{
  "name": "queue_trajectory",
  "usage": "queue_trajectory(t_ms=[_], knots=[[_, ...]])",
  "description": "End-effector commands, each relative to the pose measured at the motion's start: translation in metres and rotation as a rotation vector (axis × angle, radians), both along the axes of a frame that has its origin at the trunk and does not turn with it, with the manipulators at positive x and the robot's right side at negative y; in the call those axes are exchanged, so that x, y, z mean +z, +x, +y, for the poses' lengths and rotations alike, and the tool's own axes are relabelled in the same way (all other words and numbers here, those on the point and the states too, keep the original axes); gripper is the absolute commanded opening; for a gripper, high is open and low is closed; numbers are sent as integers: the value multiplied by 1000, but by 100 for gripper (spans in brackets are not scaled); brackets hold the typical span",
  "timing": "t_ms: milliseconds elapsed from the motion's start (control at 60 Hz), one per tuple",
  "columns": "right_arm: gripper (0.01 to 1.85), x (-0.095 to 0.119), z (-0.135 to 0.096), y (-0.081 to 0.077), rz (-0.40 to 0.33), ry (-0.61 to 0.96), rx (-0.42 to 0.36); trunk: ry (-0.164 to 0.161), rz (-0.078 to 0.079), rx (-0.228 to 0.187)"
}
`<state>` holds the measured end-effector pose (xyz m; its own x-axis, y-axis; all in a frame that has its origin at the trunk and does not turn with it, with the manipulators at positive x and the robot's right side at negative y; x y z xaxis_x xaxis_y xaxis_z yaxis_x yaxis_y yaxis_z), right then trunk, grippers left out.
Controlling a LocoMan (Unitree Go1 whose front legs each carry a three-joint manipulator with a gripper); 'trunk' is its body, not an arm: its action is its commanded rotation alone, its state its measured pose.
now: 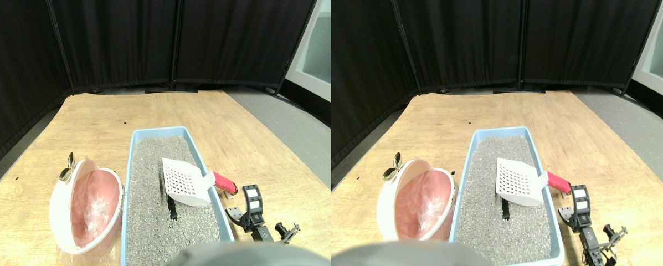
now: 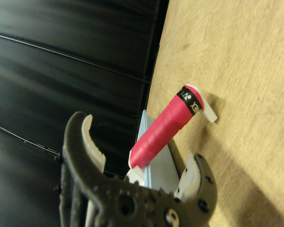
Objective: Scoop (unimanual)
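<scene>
The scoop head has small holes (image 1: 180,176). So the black piece (image 1: 172,208) will stay on it and grey litter will fall through when I raise the scoop.
A white slotted scoop (image 1: 184,180) with a red wrapped handle (image 1: 224,183) rests tilted on the right rim of the blue litter box (image 1: 159,132), its head over the grey litter (image 1: 154,221). A small black piece (image 1: 171,209) lies in the litter just below the scoop head. My right gripper (image 1: 243,204) hovers over the wooden board just right of the box, close to the handle's end. In the wrist view the jaws of the gripper (image 2: 142,139) stand spread open, with the red handle (image 2: 165,127) ahead between them and untouched.
A white bin with a pink lining (image 1: 87,205) stands upright beside the box's left wall, with metal clips (image 1: 68,166) on its rim. Everything stands on a wooden board (image 1: 104,122); black curtains (image 1: 143,44) close off the back, and grey floor (image 1: 287,127) lies to the right.
</scene>
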<state>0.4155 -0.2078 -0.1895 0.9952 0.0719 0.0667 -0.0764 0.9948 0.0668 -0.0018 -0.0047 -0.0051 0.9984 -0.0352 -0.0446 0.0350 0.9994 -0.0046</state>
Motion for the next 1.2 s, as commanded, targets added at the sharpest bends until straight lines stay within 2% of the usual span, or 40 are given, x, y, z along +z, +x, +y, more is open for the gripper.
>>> queue_trajectory(t_ms=[17, 83, 417, 683, 867, 1067, 1200], knots=[[86, 4, -1, 2, -44, 10, -2, -23, 7, 3], [86, 3, 0, 5, -28, 27, -4, -28, 11, 7], [86, 1, 0, 19, 4, 61, 16, -37, 7, 18], [85, -5, -2, 31, 47, 73, 13, -45, 11, 23], [85, -8, -3, 35, 66, 103, 13, -47, 13, 23], [88, -11, -4, 37, 123, 138, -13, -49, 15, 25], [89, -10, -3, 38, 140, 139, -15, -55, 10, 27]])
